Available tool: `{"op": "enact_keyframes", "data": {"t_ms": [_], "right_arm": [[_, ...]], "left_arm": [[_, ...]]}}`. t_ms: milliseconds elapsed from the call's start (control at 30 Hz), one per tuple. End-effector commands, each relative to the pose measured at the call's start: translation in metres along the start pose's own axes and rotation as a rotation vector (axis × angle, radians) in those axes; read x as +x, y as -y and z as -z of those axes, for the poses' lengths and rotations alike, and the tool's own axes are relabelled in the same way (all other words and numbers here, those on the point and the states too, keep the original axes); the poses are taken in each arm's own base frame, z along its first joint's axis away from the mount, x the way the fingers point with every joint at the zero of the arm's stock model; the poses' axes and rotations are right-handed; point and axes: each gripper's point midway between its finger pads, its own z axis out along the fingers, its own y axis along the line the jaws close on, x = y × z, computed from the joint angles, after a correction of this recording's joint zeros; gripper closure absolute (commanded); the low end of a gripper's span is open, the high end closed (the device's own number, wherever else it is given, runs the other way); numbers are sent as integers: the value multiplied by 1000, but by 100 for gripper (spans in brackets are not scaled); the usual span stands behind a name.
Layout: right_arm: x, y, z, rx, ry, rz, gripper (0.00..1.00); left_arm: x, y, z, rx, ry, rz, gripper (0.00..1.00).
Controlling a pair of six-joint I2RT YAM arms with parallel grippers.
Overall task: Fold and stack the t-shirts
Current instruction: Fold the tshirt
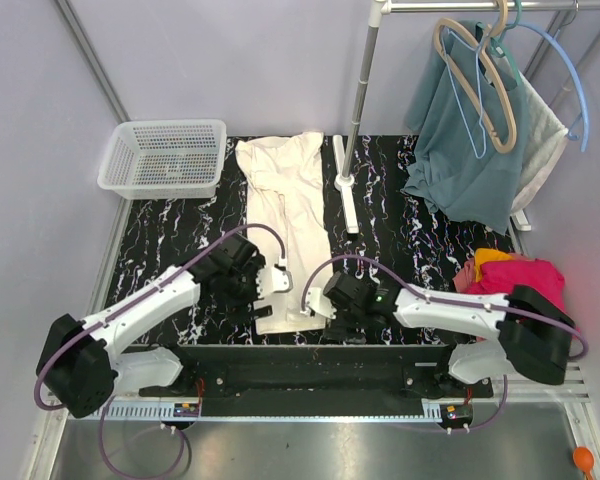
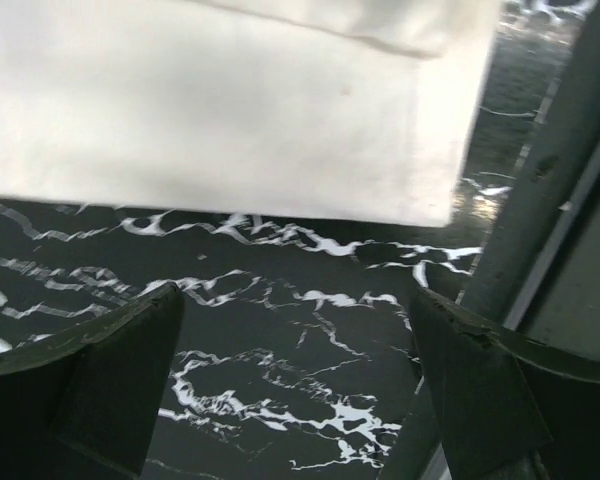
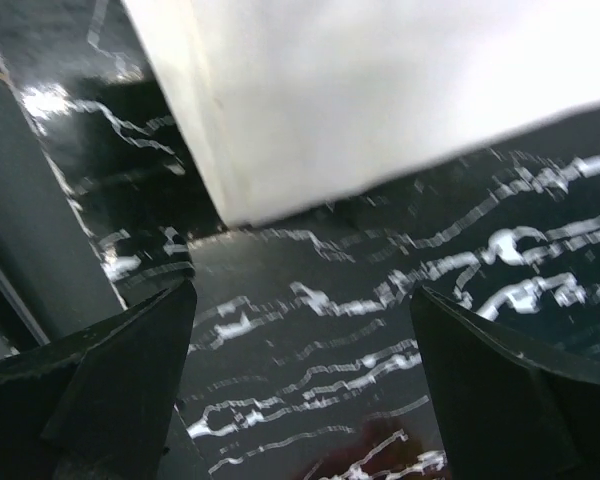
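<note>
My left gripper should keep moving its open fingers in, since the cream t-shirt's near corner (image 1: pixel 261 329) lies flat in line with them, until they straddle its edge (image 2: pixel 380 212), and then close them.
A cream t-shirt (image 1: pixel 283 205), folded lengthwise into a long strip, lies flat on the black marbled table (image 1: pixel 180 235), collar end far and hem end near. My left gripper (image 1: pixel 271 283) hovers open at the left edge of its near end. In the left wrist view the cream t-shirt's (image 2: pixel 230 100) corner lies beyond the left gripper (image 2: pixel 295 300), with only tabletop between the fingers. My right gripper (image 1: pixel 318 303) stands open at the right edge of that end. The right wrist view shows the cream t-shirt (image 3: pixel 380 90) ahead of the empty right gripper (image 3: pixel 302 295). Folded pink and orange t-shirts (image 1: pixel 515 272) sit at the right.
A white mesh basket (image 1: pixel 165 155) stands at the back left. A clothes rack pole (image 1: pixel 357 95) rises from its white base (image 1: pixel 346 195) just right of the cream shirt. A teal garment (image 1: pixel 465 150) hangs on hangers at the back right.
</note>
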Motion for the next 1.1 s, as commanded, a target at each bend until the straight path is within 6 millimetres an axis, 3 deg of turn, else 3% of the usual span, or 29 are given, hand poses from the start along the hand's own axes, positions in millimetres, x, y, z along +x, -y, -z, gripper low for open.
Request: {"op": "enact_keyframes", "data": {"t_ms": [0, 233, 467, 700, 1067], "right_arm": [[6, 40, 26, 165, 61, -80, 2], [20, 59, 29, 206, 55, -152, 2], [27, 68, 27, 224, 44, -179, 2], [35, 70, 29, 238, 33, -195, 2], [37, 66, 27, 213, 26, -204, 2]], "left_arm": [[-4, 22, -5, 93, -16, -79, 1], [-4, 40, -19, 183, -26, -133, 1], [-7, 44, -39, 213, -26, -151, 2], [1, 53, -58, 235, -47, -156, 3], [0, 49, -75, 202, -60, -157, 12]]}}
